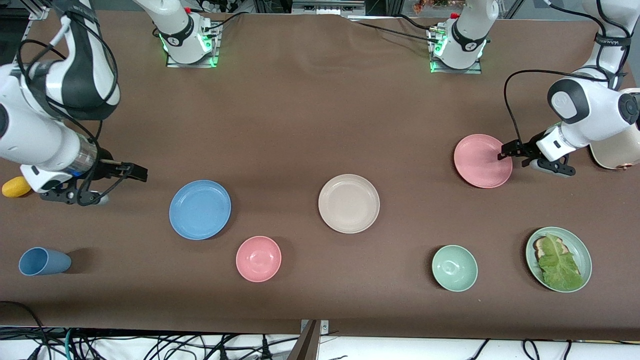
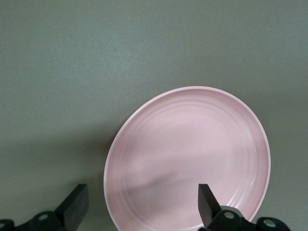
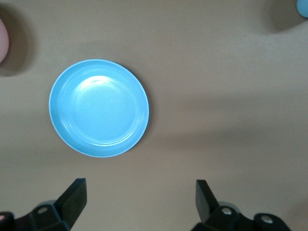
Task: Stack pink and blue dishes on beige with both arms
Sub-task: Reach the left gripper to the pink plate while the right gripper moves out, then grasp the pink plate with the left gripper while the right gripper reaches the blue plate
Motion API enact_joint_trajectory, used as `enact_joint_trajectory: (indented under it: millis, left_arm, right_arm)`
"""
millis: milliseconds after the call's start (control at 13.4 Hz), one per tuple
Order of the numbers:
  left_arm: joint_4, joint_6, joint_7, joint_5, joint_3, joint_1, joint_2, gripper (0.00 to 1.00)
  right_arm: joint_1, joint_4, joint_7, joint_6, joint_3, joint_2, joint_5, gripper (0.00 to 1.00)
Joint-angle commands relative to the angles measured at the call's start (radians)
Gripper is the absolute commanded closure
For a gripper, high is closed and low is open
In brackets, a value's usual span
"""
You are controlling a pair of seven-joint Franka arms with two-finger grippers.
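My gripper will lower the pink plate [image 1: 483, 161], and the pink plate should settle flat and almost cover the beige plate [image 1: 349, 204], which looks about as wide.
The beige plate [image 1: 349, 203] lies bare at the middle of the table. The blue plate [image 1: 200, 209] [image 3: 98, 108] lies toward the right arm's end, and the pink plate [image 1: 483, 160] [image 2: 187, 159] toward the left arm's end. My left gripper [image 1: 504, 152] [image 2: 142, 204] is open and low at the pink plate's rim. One of its fingers [image 2: 207, 202] is over the plate and the other is over the cloth beside it. My right gripper [image 1: 140, 172] [image 3: 139, 197] is open over bare cloth beside the blue plate, holding nothing.
Near the front edge stand a pink bowl [image 1: 258, 258], a blue cup [image 1: 42, 261], a green bowl [image 1: 454, 268] and a green plate with toast and lettuce [image 1: 558, 258]. A yellow object [image 1: 16, 186] lies under the right arm. A cream toaster [image 1: 617, 150] stands by the left arm.
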State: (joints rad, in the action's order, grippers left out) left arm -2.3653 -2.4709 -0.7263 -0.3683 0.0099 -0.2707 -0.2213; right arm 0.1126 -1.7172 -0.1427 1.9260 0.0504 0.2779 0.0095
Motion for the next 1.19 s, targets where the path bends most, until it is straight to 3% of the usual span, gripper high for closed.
enact_joint_trajectory:
  millis: [0, 298, 372, 447, 521, 595, 1116]
  left_arm:
    - [-0.009, -0.058, -0.094, -0.079, -0.005, -0.012, -0.05, 0.0]
    - [-0.009, -0.097, -0.179, -0.172, -0.005, -0.021, -0.102, 0.0]
    - [-0.009, -0.098, -0.18, -0.184, -0.005, -0.021, -0.105, 0.12]
    - [-0.009, -0.098, -0.183, -0.192, -0.005, -0.022, -0.105, 0.54]
    - [-0.009, -0.097, -0.183, -0.205, -0.004, -0.025, -0.105, 0.88]
    - [-0.009, -0.094, -0.185, -0.21, -0.004, -0.03, -0.105, 1.0]
    - [0.003, -0.062, -0.182, -0.207, 0.001, -0.025, -0.089, 1.0]
  right_arm:
    - [-0.001, -0.067, 0.012, 0.076, -0.004, 0.003, -0.005, 0.0]
    - [-0.001, -0.105, 0.012, 0.171, -0.004, 0.053, -0.005, 0.0]
    - [-0.001, -0.117, 0.012, 0.2, -0.004, 0.069, -0.005, 0.0]
    - [-0.002, -0.12, 0.012, 0.229, -0.004, 0.085, -0.005, 0.0]
    - [-0.002, -0.119, 0.012, 0.258, -0.004, 0.114, -0.005, 0.0]
    - [-0.005, -0.12, 0.014, 0.29, -0.004, 0.139, -0.005, 0.0]
    - [-0.024, -0.117, 0.058, 0.513, -0.003, 0.288, -0.003, 0.0]
